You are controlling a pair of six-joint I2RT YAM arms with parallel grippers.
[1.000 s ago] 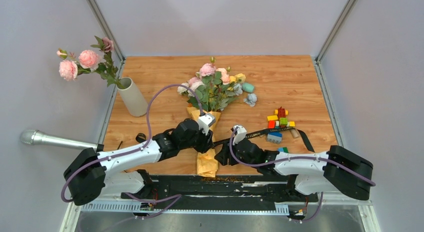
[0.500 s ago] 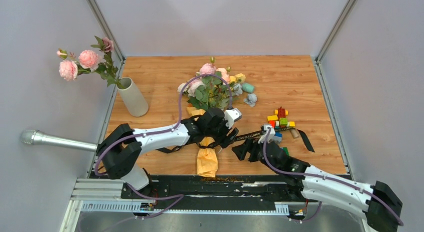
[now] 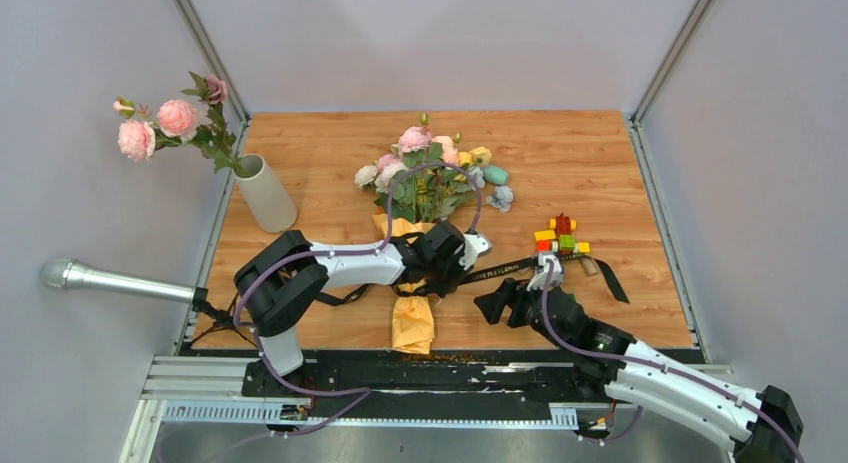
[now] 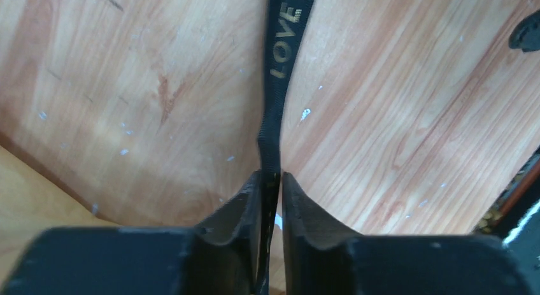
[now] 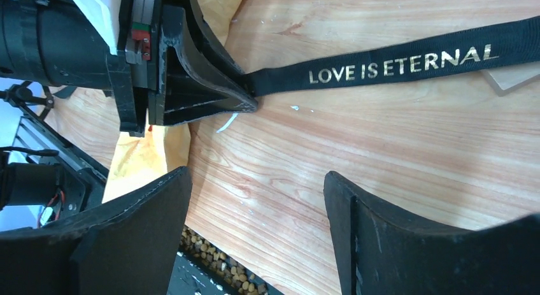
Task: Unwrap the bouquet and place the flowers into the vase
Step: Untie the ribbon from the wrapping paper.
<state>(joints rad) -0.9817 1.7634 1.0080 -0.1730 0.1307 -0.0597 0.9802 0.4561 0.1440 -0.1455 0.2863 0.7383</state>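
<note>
My left gripper is holding the strap from across the paper point(image 3: 411, 308). My right gripper should grab the strap point(image 5: 272, 80) next to the paper so that my left gripper becomes free.
The bouquet lies in the middle of the table, its orange-tan paper point(image 3: 413, 321) pointing toward me. Its flowers point(image 3: 425, 173) fan out at the far end. A black strap point(image 3: 512, 269) lettered "LOVE IS ETERNAL" runs right from the paper. My left gripper point(image 3: 465, 274) is shut on the strap's near end. In the left wrist view the strap point(image 4: 284, 46) stands edge-on between the fingertips of that gripper point(image 4: 272, 178). My right gripper point(image 3: 492, 305) is open just in front of it, over bare wood point(image 5: 258, 180). The off-white vase point(image 3: 266, 194) at the far left holds pink flowers point(image 3: 160, 123).
Small coloured toy blocks point(image 3: 560, 240) lie on the strap's far side at the right. A teal piece point(image 3: 496, 174) and a pale blue bloom point(image 3: 502, 196) lie beside the bouquet. A grey metal microphone stands in a black clip at the table's left edge. The table's near edge point(image 5: 210, 250) is close under my right gripper.
My left gripper left the paper, moved right, opened and closed on the strap. My right gripper moved right and toward me and opened wider.
</note>
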